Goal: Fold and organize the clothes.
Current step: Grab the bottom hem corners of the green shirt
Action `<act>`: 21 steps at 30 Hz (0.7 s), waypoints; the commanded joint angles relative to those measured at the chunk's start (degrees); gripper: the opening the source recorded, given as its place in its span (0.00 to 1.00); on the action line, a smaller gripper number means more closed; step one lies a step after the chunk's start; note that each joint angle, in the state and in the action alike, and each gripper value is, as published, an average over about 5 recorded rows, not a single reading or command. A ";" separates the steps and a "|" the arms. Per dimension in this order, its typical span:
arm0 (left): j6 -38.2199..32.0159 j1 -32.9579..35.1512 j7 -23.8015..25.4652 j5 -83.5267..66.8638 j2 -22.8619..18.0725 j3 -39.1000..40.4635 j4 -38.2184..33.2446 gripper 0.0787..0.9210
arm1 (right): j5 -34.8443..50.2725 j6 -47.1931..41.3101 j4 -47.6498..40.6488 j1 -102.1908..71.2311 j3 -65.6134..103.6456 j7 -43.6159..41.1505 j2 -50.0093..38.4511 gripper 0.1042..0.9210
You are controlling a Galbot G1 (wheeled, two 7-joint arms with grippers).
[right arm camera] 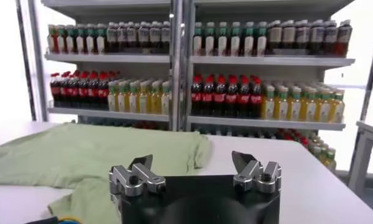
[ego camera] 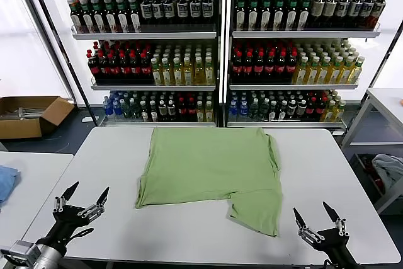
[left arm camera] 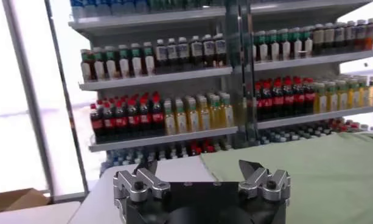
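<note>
The shirt's nearest corner (ego camera: 274, 232) lies flat and free beside the gripper's open fingers, so my right gripper should go on descending toward that corner (ego camera: 271, 230) until its fingers straddle it.
A light green shirt (ego camera: 208, 171) lies partly folded on the white table (ego camera: 94, 155), plain side up, with one flap reaching toward the front right. My left gripper (ego camera: 86, 194) hovers open near the table's front left corner, apart from the shirt. My right gripper (ego camera: 315, 215) is open at the front right, just beyond the shirt's nearest corner. The shirt (left arm camera: 308, 170) also shows past the open left gripper (left arm camera: 198, 167) in the left wrist view. In the right wrist view the shirt (right arm camera: 89, 155) lies ahead of the open right gripper (right arm camera: 192, 161). Nothing sits between either pair of fingers.
Shelves of bottles (ego camera: 214, 48) stand behind the table. A cardboard box (ego camera: 28, 114) lies on the floor at the far left. Another white table (ego camera: 38, 174) on the left carries a blue cloth (ego camera: 5, 181). A side table (ego camera: 387, 102) and a bin with cloth (ego camera: 387, 171) stand on the right.
</note>
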 commanded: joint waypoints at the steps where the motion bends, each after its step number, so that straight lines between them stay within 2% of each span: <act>1: 1.10 -1.55 -3.45 -2.67 7.50 4.90 1.26 0.88 | -1.15 -2.49 0.00 0.32 -0.56 -0.10 -2.04 0.88; 4: 1.42 -2.71 -4.06 -2.74 8.87 7.90 2.49 0.88 | -1.21 -5.89 0.24 0.12 -1.60 1.05 -3.47 0.88; 12: 9.29 -6.45 0.74 0.21 9.92 13.47 6.24 0.88 | -1.31 -14.74 0.16 2.36 -5.30 4.24 -5.12 0.88; 21: 15.62 -13.49 -2.23 -0.11 9.00 18.41 11.01 0.88 | -3.34 -18.60 -1.31 6.01 -11.12 6.30 -3.73 0.88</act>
